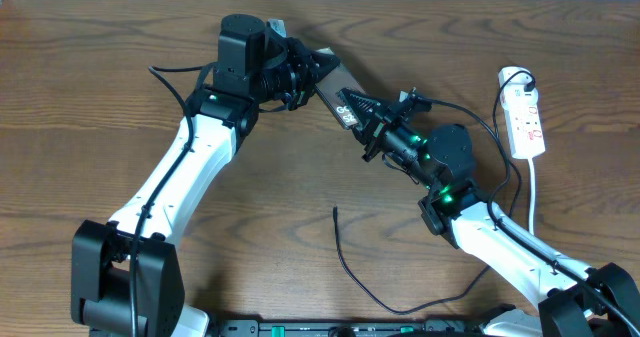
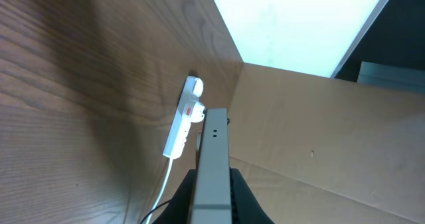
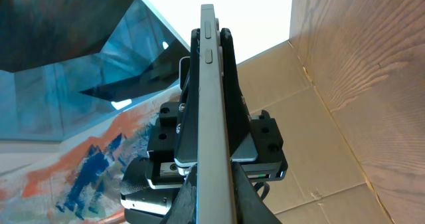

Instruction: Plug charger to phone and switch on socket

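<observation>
The robot's right gripper covers the phone's near end (image 1: 346,117), so it needs to open, leave the phone to the left gripper and grab the charger cable (image 1: 336,219) close to the cable's tip.
The phone (image 1: 343,95) is held off the table between both grippers, dark with white lettering. My left gripper (image 1: 315,75) is shut on its far end. My right gripper (image 1: 370,122) is shut on its near end. In the left wrist view the phone's grey edge (image 2: 214,159) runs up from between the fingers (image 2: 214,207). In the right wrist view its edge (image 3: 212,84) stands between the fingers (image 3: 211,197). The charger cable (image 1: 345,262) lies on the table, its free tip (image 1: 335,210) well below the phone. The white socket (image 1: 526,119) lies at the far right and also shows in the left wrist view (image 2: 184,125).
The socket's white cord (image 1: 533,192) runs down towards the front. A black cable (image 1: 480,127) loops from the right arm towards the socket. The wooden table (image 1: 120,97) spreads to the left. A cardboard panel (image 2: 319,137) stands beyond the table edge.
</observation>
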`<move>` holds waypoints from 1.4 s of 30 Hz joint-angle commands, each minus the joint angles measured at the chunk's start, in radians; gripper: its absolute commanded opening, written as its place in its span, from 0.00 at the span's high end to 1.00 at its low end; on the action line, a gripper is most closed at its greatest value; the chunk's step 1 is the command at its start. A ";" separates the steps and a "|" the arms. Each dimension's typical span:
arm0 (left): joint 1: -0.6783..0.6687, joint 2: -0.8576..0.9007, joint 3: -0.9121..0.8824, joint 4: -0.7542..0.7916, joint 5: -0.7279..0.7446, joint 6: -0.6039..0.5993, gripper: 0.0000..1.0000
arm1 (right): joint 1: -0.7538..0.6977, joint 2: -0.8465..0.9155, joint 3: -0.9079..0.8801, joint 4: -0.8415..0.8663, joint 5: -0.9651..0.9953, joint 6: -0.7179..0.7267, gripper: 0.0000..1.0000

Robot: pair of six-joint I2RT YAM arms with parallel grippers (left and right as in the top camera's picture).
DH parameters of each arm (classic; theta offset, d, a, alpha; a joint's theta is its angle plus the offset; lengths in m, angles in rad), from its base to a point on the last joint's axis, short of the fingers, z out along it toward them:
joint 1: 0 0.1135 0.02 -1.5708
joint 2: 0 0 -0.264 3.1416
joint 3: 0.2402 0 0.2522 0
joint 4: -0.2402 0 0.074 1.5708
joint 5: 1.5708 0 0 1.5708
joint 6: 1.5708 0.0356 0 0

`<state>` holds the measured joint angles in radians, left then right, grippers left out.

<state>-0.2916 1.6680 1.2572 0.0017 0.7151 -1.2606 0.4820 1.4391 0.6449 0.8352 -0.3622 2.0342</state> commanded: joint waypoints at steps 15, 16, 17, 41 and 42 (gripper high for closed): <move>0.069 -0.019 0.023 0.007 0.014 0.024 0.93 | 0.008 -0.007 0.011 -0.023 -0.006 -0.063 0.01; 0.087 -0.019 0.023 0.007 0.029 0.025 0.93 | 0.008 -0.007 0.011 -0.038 -0.006 -0.074 0.01; 0.106 -0.019 0.023 0.007 0.045 0.025 0.93 | 0.008 -0.007 0.011 -0.049 -0.006 -0.082 0.01; 0.414 -0.019 0.023 0.007 0.548 0.194 0.93 | -0.011 -0.007 0.023 -0.286 -0.154 -0.660 0.01; 0.414 -0.019 0.023 0.007 0.558 0.194 0.93 | -0.016 -0.007 0.034 -0.307 -0.163 -0.674 0.01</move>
<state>0.1200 1.6680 1.2572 0.0010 1.1419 -1.0962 0.4789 1.4387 0.6472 0.5526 -0.4778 1.4403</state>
